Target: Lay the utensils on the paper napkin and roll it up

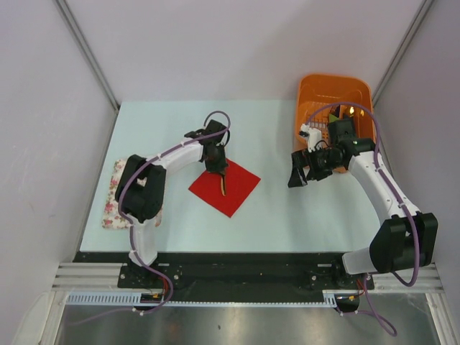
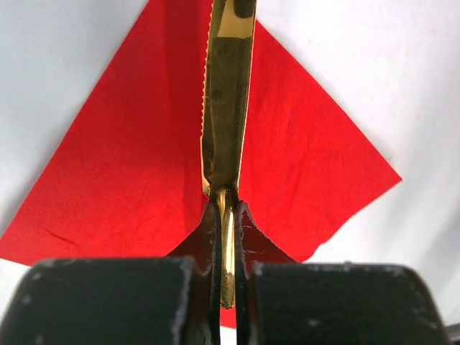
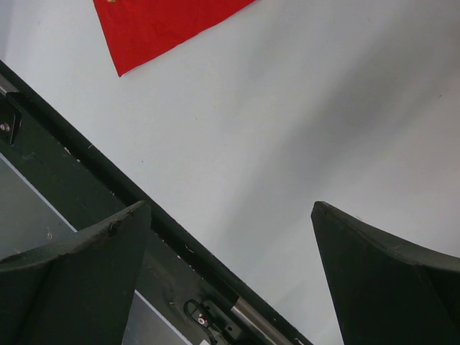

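Note:
The gold knife (image 1: 223, 185) is lined up along the corner-to-corner line of the flat red napkin (image 1: 230, 200), so my left gripper should keep going down until the knife rests there, and then let go.
The red paper napkin (image 1: 225, 186) lies flat as a diamond in the middle of the table; it fills much of the left wrist view (image 2: 129, 187), and one corner shows in the right wrist view (image 3: 154, 25). My left gripper (image 1: 216, 167) is over the napkin's far corner, shut on a slim gold knife (image 2: 226, 108) with a serrated edge, its blade stretching out over the napkin. My right gripper (image 1: 302, 175) is open and empty above bare table, to the right of the napkin and in front of the basket. No other utensils show clearly.
An orange basket (image 1: 336, 90) stands at the back right with items inside, partly hidden by the right arm. A white floral cloth (image 1: 113, 195) lies at the left edge under the left arm. The table's dark front rail (image 3: 86, 180) shows in the right wrist view.

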